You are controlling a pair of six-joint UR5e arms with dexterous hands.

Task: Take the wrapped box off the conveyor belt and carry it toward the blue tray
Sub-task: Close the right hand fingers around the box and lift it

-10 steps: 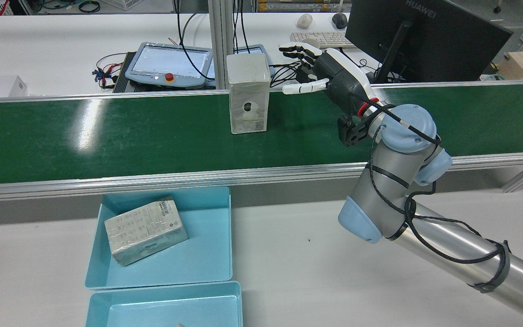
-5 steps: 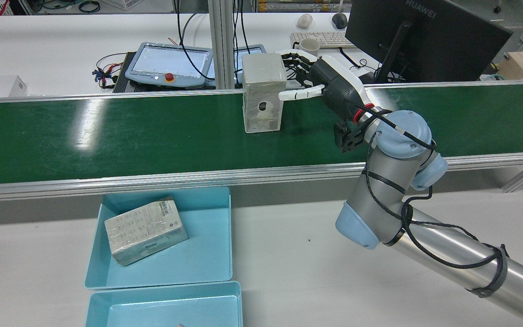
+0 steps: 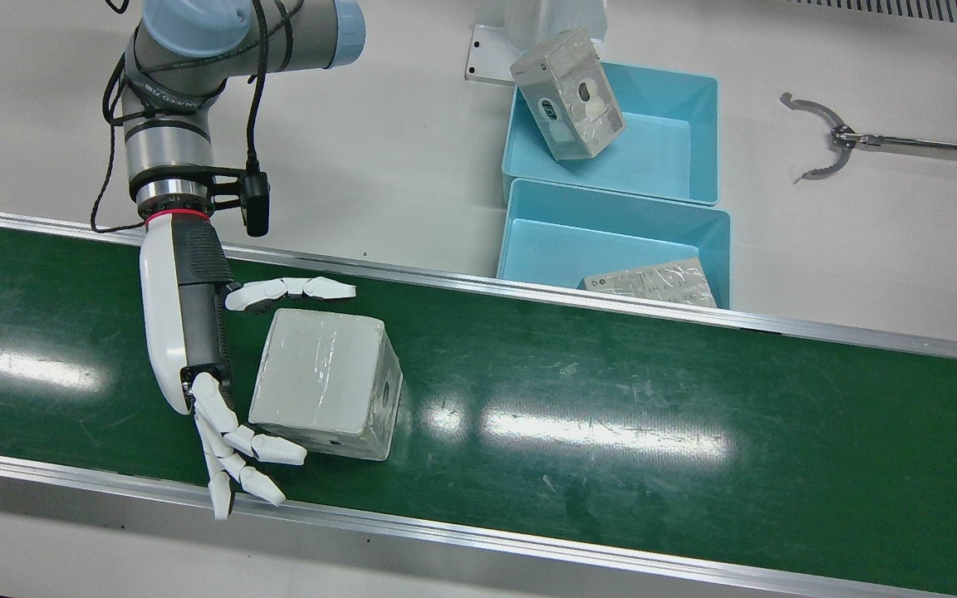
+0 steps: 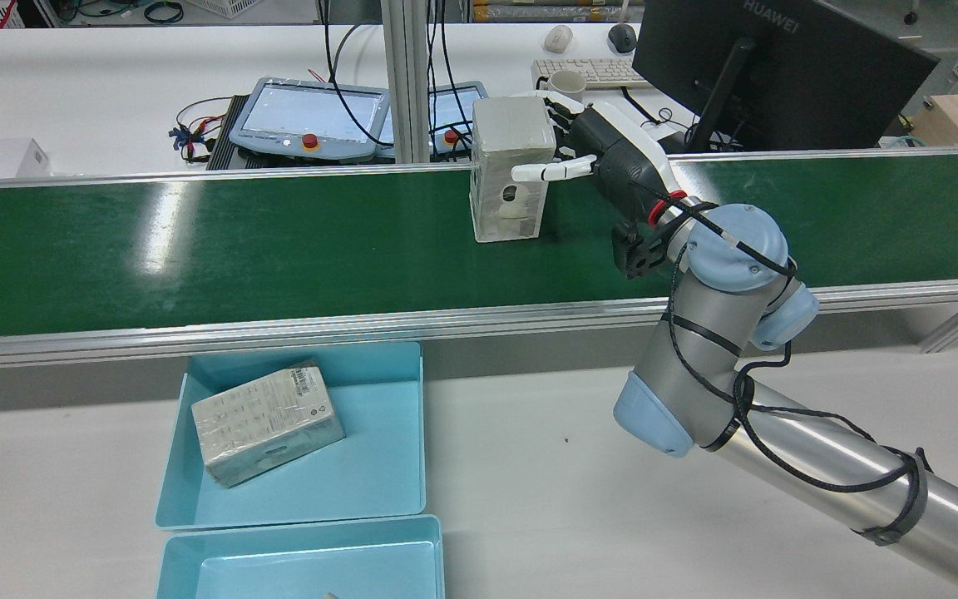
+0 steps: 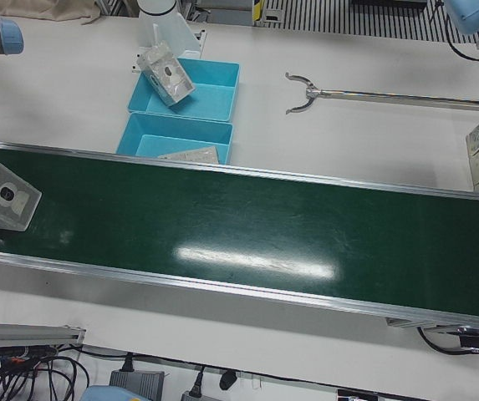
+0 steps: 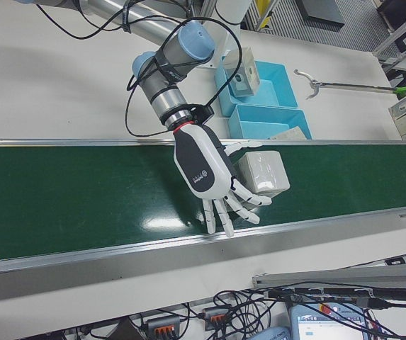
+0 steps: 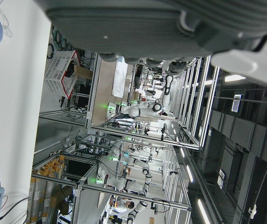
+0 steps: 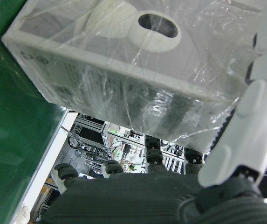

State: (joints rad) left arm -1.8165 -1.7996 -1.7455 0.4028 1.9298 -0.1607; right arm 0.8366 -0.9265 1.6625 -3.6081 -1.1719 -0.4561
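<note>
The wrapped box's far side point(image 3: 385, 397) reaches out beyond the thumb and the ends of the fingers. That will make the wrapped box tilt in the grip when I lift it.
The wrapped box point(image 3: 325, 382) stands upright on the green conveyor belt point(image 3: 611, 399). It also shows in the rear view point(image 4: 512, 166), the left-front view point(image 5: 1, 196) and the right-front view point(image 6: 263, 173). My right hand point(image 3: 188, 332) is open right beside it, with the thumb along the box's robot-side face and the fingers point(image 3: 238, 465) spread past its far side. In the right hand view the box point(image 8: 138, 70) fills the frame close to the palm. Two blue trays point(image 4: 379, 466) point(image 4: 304, 574) sit on the table on the robot's side of the belt. The left hand view shows only part of my left hand point(image 7: 138, 28).
One wrapped box point(image 4: 267, 420) lies in the tray next to the belt, and another point(image 3: 570, 95) leans in the further tray point(image 3: 661, 149). A reach grabber point(image 3: 827, 145) lies on the table. A monitor point(image 4: 778, 66), teach pendants point(image 4: 313, 116) and a metal post point(image 4: 400, 83) stand beyond the belt.
The box has travelled right along the belt into the span of my right hand. The hand moved slightly left and lower, and its thumb now lies across the box's near face.
</note>
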